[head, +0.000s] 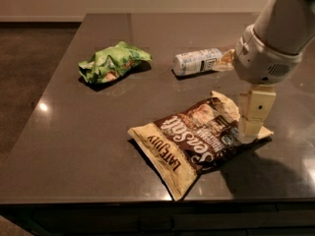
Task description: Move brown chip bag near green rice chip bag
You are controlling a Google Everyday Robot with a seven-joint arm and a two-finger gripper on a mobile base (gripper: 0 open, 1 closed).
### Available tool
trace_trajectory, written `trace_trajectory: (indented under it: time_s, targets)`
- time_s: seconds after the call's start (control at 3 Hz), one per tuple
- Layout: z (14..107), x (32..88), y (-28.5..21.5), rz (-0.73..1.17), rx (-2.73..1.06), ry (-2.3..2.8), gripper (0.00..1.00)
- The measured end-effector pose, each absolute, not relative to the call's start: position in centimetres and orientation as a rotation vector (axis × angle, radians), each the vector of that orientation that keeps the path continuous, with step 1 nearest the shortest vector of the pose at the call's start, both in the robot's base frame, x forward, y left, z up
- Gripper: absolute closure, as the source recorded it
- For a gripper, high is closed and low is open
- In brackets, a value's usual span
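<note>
The brown chip bag's wide end (163,155) is flat and thin, so the brown chip bag will bunch up in the middle and hang down at its ends when I lift it.
The brown chip bag (194,141) lies flat near the table's front edge, right of centre, with "Sea Salt" and "LATE JULY" lettering. The green rice chip bag (113,62) lies crumpled at the back left of the table. My gripper (252,127) hangs from the white arm at the right and points down over the brown bag's right end. A cream finger (256,107) is in view above the bag's edge.
A clear plastic bottle with a white label (199,61) lies on its side at the back, right of the green bag and behind the brown bag. The dark table (74,146) has its front edge just below the brown bag. Bare floor lies to the left.
</note>
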State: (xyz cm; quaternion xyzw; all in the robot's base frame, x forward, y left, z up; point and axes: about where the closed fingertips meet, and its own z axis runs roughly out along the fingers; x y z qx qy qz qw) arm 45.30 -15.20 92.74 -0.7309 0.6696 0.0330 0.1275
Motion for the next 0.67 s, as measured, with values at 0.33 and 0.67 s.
trace_trajectory:
  time_s: [0.33,0.67]
  targets:
    - [89.0,44.7,-13.4,0.093,-2.326,1.809,0.0]
    - [86.8,44.2,-12.7,0.104,-2.448,1.735,0.0]
